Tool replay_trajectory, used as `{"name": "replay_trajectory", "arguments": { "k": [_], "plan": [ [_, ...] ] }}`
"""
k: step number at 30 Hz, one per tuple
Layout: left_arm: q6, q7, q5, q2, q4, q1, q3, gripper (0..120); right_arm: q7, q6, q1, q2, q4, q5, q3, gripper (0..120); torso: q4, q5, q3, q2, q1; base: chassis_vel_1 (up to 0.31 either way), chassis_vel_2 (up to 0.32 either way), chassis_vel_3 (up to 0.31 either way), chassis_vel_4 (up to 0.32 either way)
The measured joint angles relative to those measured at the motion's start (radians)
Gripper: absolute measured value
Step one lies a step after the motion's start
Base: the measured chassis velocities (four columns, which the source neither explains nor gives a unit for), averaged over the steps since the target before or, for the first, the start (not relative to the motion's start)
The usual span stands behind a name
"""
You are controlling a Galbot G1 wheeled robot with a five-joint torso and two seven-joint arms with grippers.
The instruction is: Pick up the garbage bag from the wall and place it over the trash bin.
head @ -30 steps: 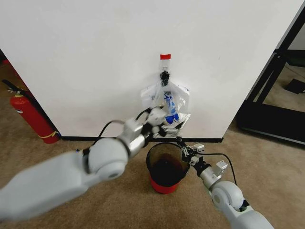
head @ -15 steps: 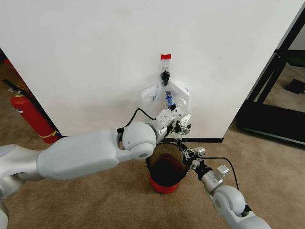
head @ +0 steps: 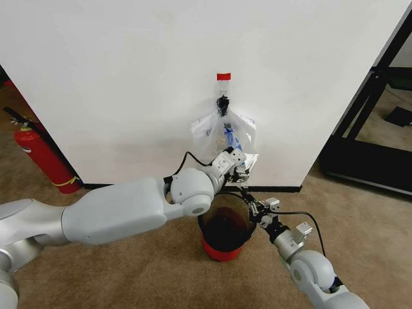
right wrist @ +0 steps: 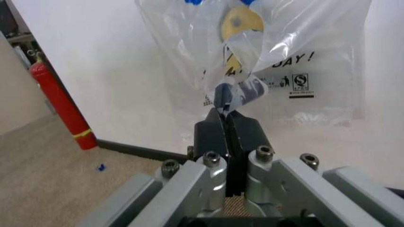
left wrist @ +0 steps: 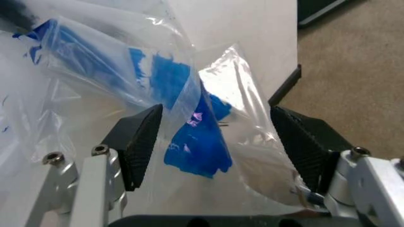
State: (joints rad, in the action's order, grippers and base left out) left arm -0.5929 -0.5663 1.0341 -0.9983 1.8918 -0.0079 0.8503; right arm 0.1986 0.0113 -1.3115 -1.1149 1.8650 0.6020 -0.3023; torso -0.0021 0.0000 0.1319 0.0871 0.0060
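Observation:
The garbage bag will leave another one hanging when I take it off the black hook, because pale plastic spreads out behind the blue-patched layer.
The garbage bag hangs in a translucent bunch with others from a black hook on the white wall, under a red tape mark. My left gripper is at the bunch's lower edge. In the left wrist view it is open, with blue-patched plastic between the black pads. My right gripper reaches up from below. In the right wrist view it is shut on a twisted lower tip of the bag. The black mesh trash bin stands on the carpet right under the bags.
A red fire extinguisher leans at the wall on the left. A black metal frame stands at the right beyond the wall's end. A black baseboard runs along the wall's foot, with brown carpet around the bin.
My left arm has swung forward and to the right, carrying its gripper from the bags' left side to their lower right edge. The right gripper has shifted slightly to the right.

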Motion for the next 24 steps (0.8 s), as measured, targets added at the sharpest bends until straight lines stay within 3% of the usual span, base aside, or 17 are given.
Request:
{"name": "replay_trajectory", "arguments": {
  "k": [3, 7, 9, 21, 24],
  "plan": [
    [0.002, 0.0, -0.003, -0.01, -0.018, -0.006, 0.011, 66, 0.0, -0.001, 0.001, 0.001, 0.001, 0.004, 0.0, 0, -0.0003, 0.0001, 0.0, 0.0, 0.0, 0.0, 0.0, 0.0, 0.0],
    [0.007, 0.001, -0.015, -0.019, -0.033, -0.003, 0.016, 49, 0.0, -0.002, 0.0, 0.007, 0.005, 0.014, -0.008, 0, -0.0001, 0.0, 0.0, 0.0, 0.0, 0.0, 0.0, 0.0, 0.0],
    [0.009, 0.0, -0.017, -0.021, -0.036, -0.002, 0.015, 47, 0.0, -0.002, 0.0, 0.007, 0.005, 0.015, -0.009, 0, -0.0001, 0.0, 0.0, 0.0, 0.0, 0.0, 0.0, 0.0, 0.0],
    [0.029, 0.0, -0.025, -0.009, -0.04, 0.005, 0.007, 0, -0.005, -0.005, -0.003, 0.012, 0.009, 0.028, -0.016, 0, -0.0001, 0.0, 0.0, 0.0, 0.0, 0.0, 0.0, 0.0, 0.0],
    [0.034, 0.001, -0.028, -0.004, -0.035, 0.009, 0.006, 0, -0.006, -0.006, -0.004, 0.012, 0.01, 0.029, -0.018, 0, -0.0001, 0.0, 0.0, 0.0, 0.0, 0.0, 0.0, 0.0, 0.0]
  ]
}}
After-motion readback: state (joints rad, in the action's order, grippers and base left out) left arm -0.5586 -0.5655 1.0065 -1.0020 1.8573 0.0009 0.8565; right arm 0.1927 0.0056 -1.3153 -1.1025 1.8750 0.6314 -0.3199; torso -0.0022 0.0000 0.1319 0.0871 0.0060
